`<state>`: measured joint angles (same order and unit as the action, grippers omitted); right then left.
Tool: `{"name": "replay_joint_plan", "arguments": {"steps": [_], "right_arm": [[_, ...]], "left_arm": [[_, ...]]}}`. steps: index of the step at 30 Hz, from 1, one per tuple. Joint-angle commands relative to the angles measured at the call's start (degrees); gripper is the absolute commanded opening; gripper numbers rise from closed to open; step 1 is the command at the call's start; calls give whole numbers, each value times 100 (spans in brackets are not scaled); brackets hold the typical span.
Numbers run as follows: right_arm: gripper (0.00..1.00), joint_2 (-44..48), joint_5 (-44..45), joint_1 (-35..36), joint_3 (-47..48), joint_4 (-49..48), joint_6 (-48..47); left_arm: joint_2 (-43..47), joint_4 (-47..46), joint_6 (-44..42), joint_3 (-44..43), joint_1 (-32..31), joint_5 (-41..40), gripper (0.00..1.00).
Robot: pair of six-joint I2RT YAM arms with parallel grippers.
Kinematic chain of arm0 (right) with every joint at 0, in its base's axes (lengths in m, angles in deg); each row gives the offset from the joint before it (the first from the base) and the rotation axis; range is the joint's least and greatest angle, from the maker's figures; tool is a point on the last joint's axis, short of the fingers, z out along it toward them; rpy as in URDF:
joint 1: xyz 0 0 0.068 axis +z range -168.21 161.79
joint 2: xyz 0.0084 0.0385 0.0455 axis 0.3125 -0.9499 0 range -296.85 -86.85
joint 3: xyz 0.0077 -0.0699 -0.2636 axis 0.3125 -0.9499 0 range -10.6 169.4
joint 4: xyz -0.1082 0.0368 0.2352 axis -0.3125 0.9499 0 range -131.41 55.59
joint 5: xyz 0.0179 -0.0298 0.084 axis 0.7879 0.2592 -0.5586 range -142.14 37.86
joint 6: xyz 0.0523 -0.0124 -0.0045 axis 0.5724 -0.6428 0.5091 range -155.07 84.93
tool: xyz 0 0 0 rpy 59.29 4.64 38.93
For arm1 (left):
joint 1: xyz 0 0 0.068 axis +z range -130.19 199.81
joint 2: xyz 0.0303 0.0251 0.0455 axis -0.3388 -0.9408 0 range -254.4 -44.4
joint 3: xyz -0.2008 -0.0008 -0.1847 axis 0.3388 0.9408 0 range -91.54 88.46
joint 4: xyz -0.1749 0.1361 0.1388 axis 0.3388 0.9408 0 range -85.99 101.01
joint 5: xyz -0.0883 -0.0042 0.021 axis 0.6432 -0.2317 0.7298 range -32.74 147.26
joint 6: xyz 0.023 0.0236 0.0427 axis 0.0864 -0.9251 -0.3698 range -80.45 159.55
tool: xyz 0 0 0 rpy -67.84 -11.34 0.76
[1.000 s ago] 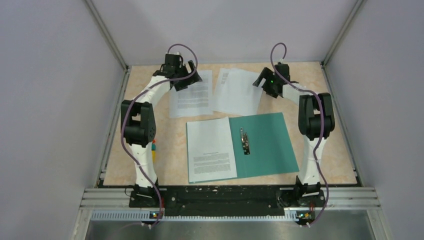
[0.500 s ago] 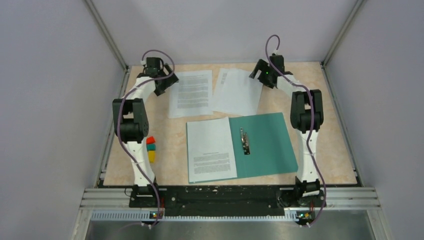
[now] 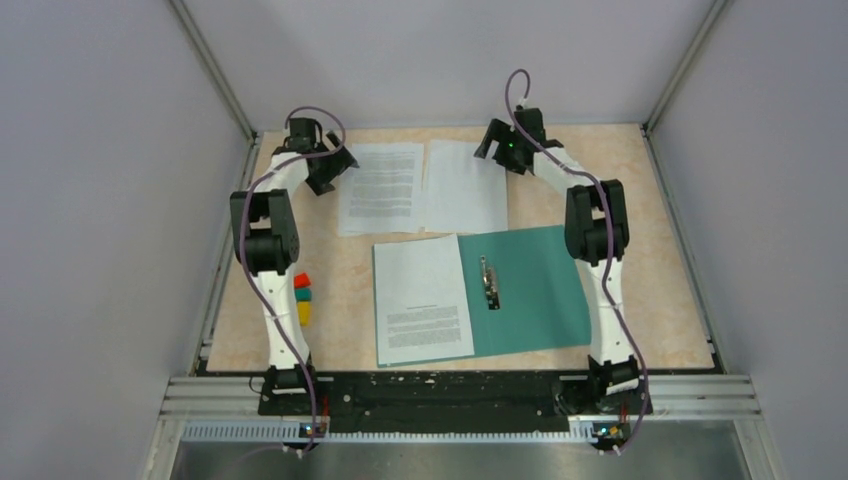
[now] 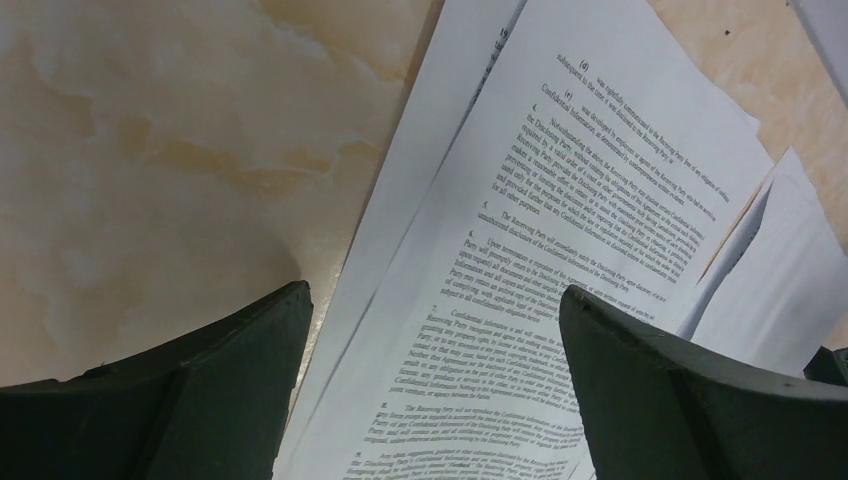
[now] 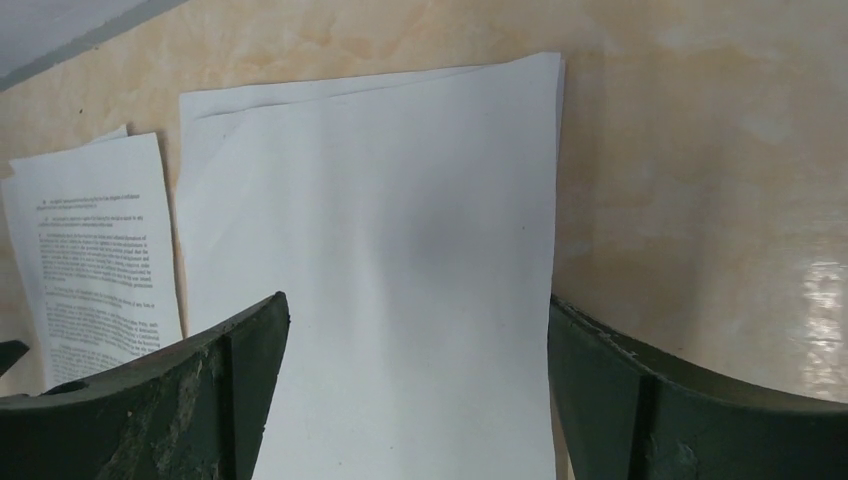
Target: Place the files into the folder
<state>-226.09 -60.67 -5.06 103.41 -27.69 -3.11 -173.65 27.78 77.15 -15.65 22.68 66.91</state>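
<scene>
My left gripper should pull the top printed sheet [image 4: 470, 215] back until both edges line up, because that sheet lies set in from the lower sheet's edge [image 4: 384, 220].
The teal folder [image 3: 530, 290] lies open at the table's middle with a metal fastener [image 3: 489, 282] on its spine and a printed sheet [image 3: 422, 298] on its left half. Two loose stacks of files lie behind it: printed sheets [image 3: 381, 187] at left and blank-backed sheets [image 3: 465, 186] at right. My left gripper [image 3: 330, 172] is open and empty at the left edge of the printed sheets [image 4: 560, 230]. My right gripper [image 3: 497, 150] is open and empty at the far right corner of the blank sheets [image 5: 400, 260].
A small red, teal and yellow block stack [image 3: 301, 297] stands beside the left arm. Grey enclosure walls close the table at the left, right and back. The beige tabletop [image 3: 660, 290] shows right of the folder.
The right arm reached farther back. The left gripper moved left off the printed sheets to their left edge. The right gripper moved left, and the blank sheets now lie squared up beside the printed stack.
</scene>
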Motion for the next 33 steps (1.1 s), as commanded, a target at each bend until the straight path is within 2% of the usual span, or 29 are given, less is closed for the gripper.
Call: {"name": "replay_joint_plan", "arguments": {"steps": [1,8,16,22,26,33], "right_arm": [[94,-525,-260,282,429,724,3],[94,-828,-278,454,1081,1066,-44],[94,-315,-175,65,492,1037,-216],[94,-33,-543,-96,-14,834,-511],[94,28,-903,-201,-327,505,-658],[94,-300,-1372,-222,-42,489,-907]], "left_arm": [[-214,239,44,-405,-6,291,98],[-201,181,169,-311,-196,551,97],[406,155,-213,34,-31,139,98],[577,266,-484,68,-31,218,97],[622,385,-733,101,-12,-147,97],[313,627,-1069,-36,2,200,97]]}}
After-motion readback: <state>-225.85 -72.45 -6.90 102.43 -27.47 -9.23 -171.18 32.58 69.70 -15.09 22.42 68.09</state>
